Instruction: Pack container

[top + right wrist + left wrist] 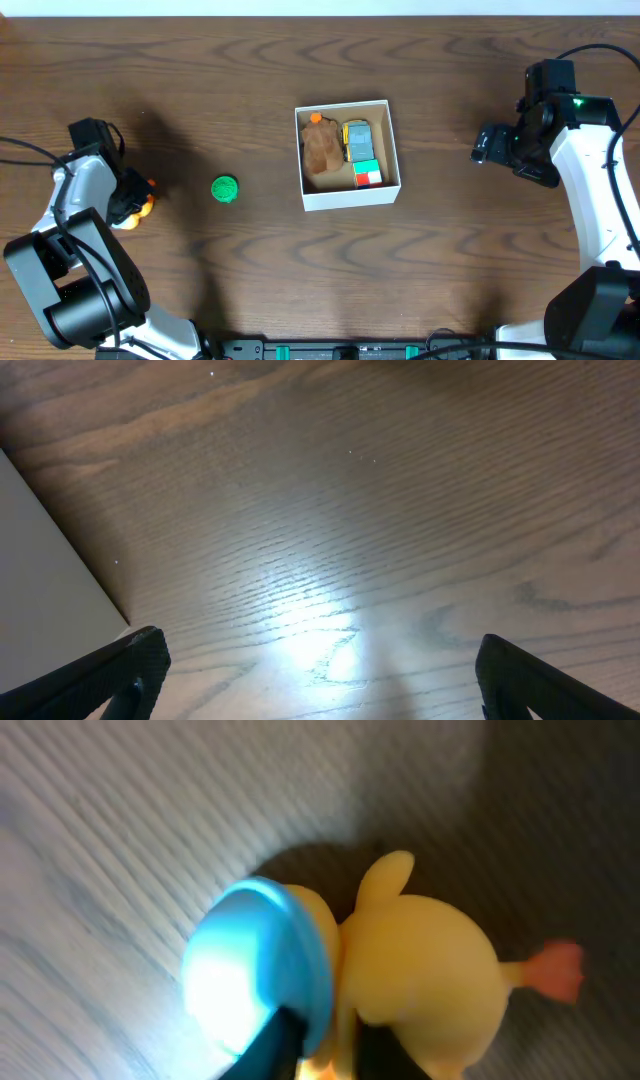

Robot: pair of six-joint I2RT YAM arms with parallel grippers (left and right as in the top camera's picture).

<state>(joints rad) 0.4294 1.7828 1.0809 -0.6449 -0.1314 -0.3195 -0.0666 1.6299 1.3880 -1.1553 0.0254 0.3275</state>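
My left gripper pinches the yellow duck toy shallowly at the blue cap's brim. I should open wide and reach deeper around the duck toy's body before lifting.
The container, a square white box with a brown inside, stands at the table's middle. It holds a brown toy, a yellow and grey car and a red, green and white cube. A green round toy lies on the table left of it. My left gripper is at the far left, shut on a yellow duck toy with a blue cap and an orange beak. My right gripper is open and empty to the right of the container, and its fingers show spread in the right wrist view.
The dark wood table fills all views. The container's white outer wall shows at the left edge of the right wrist view. Cables run along both arms at the table's sides.
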